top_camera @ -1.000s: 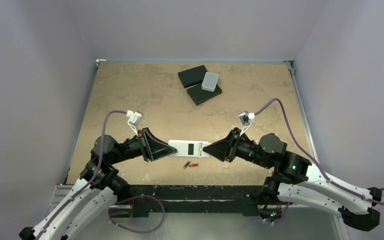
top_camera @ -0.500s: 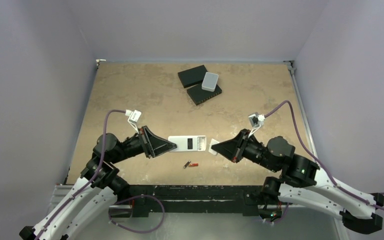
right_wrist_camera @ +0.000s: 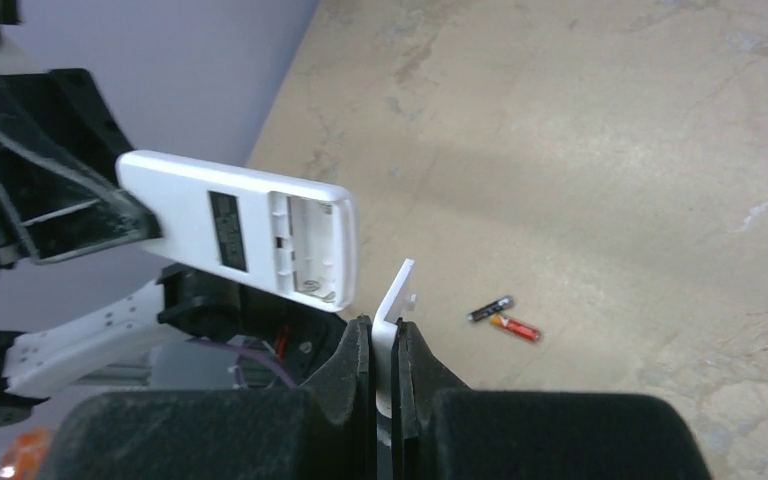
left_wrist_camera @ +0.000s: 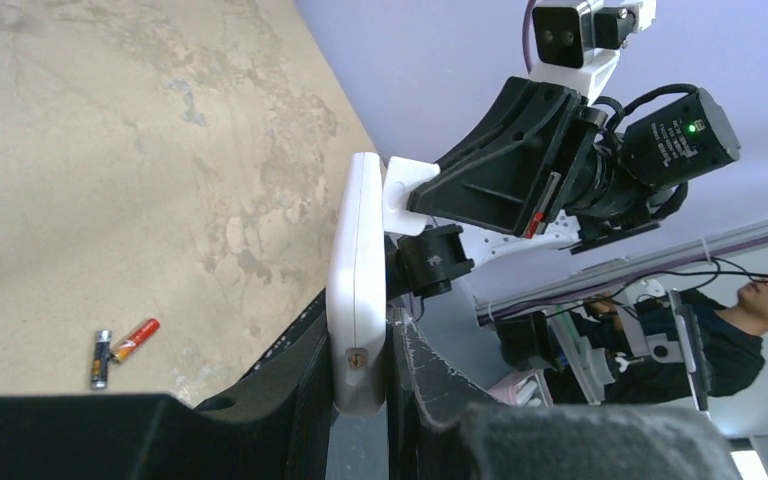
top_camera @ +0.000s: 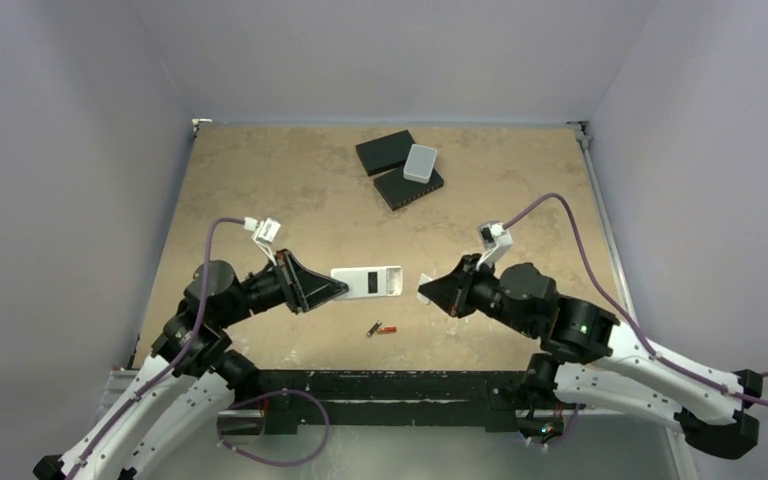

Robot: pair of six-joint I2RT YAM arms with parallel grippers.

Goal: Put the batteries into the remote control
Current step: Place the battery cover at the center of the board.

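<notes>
My right gripper should go on going down to the free tan table and let go of the battery cover there, as the battery cover is clear of the remote's open bay (top_camera: 394, 281).
My left gripper (top_camera: 332, 289) is shut on one end of the white remote control (top_camera: 367, 282) and holds it off the table, back side up. Its battery bay (right_wrist_camera: 305, 245) at the free end stands open and empty. In the left wrist view the remote (left_wrist_camera: 356, 290) is edge-on between the fingers. My right gripper (top_camera: 430, 291) is shut on the small white battery cover (right_wrist_camera: 391, 318), a little apart from the remote's end. The two batteries, one dark (top_camera: 372, 328) and one red-orange (top_camera: 387, 329), lie side by side on the table below the remote; they also show in both wrist views (left_wrist_camera: 100, 357) (right_wrist_camera: 515, 326).
Two black flat boxes (top_camera: 384, 151) (top_camera: 409, 187) with a pale grey rounded box (top_camera: 420, 162) on top lie at the back of the tan table (top_camera: 260, 180). Purple walls close the left, right and far sides.
The right gripper has pulled the battery cover off the remote and drawn back to the right. The left gripper has shifted the remote slightly left and up. The batteries have not moved.
</notes>
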